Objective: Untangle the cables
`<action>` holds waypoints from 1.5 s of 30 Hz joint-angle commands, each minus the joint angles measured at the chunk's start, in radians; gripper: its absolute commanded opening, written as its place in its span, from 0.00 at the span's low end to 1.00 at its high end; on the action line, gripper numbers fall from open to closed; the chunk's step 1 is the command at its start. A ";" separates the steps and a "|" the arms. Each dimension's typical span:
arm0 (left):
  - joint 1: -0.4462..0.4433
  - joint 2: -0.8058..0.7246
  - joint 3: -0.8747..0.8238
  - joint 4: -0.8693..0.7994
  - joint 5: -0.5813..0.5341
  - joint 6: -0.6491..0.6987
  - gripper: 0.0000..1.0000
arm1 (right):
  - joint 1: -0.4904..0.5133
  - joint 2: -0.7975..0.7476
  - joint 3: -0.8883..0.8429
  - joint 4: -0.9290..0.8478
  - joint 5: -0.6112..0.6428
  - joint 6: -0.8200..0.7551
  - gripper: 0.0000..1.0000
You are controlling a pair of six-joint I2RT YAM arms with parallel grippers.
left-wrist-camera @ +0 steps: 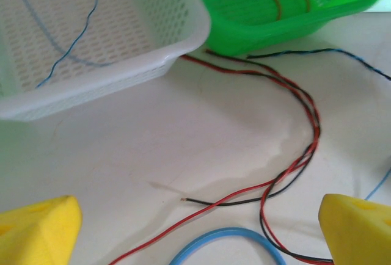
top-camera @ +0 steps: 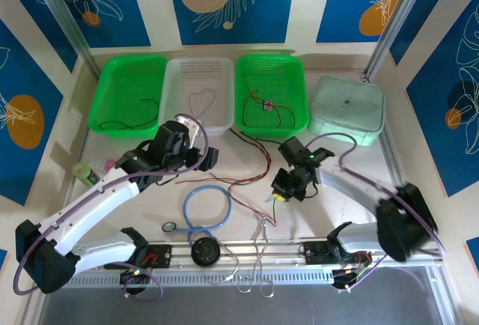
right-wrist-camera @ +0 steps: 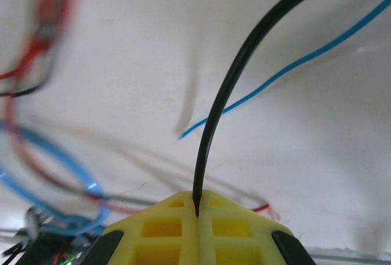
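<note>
My left gripper should be handed the black cable's end [right-wrist-camera: 203,161] after I lift it, because the black cable in my right gripper is twisted [left-wrist-camera: 330,50] around the blue wire.
A tangle of thin red and black cables [top-camera: 251,179] lies on the white table between the two arms. In the left wrist view these red and black cables [left-wrist-camera: 308,137] curl across the table ahead, one bare black end [left-wrist-camera: 186,199] lying loose. My left gripper [top-camera: 200,157] [left-wrist-camera: 198,231] stands open above the table, yellow fingertips [left-wrist-camera: 36,231] wide apart with nothing between them. My right gripper [top-camera: 279,195] [right-wrist-camera: 197,207] is shut on a black cable [right-wrist-camera: 235,88] that rises from its yellow pads. A thin blue wire [right-wrist-camera: 287,66] lies beyond it.
A light-blue tube loop [top-camera: 206,207] [left-wrist-camera: 223,237] lies near the left gripper. At the back stand a green basket [top-camera: 112,85] holding a black cable, a white basket [top-camera: 217,70] with a bluish wire, a green basket [top-camera: 296,78] with red wire, and a pale lidded box [top-camera: 346,109]. A black round speaker [top-camera: 203,251] sits at the front rail.
</note>
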 commanded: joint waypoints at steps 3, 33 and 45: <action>-0.052 0.057 0.132 0.011 0.140 0.188 0.96 | -0.072 -0.235 0.076 -0.111 0.014 -0.030 0.00; -0.211 0.390 0.316 0.285 0.574 0.160 0.71 | -0.178 -0.234 0.235 0.206 -0.127 0.115 0.00; -0.209 0.447 0.375 0.289 0.514 0.143 0.00 | -0.167 -0.230 0.268 0.219 -0.149 0.090 0.00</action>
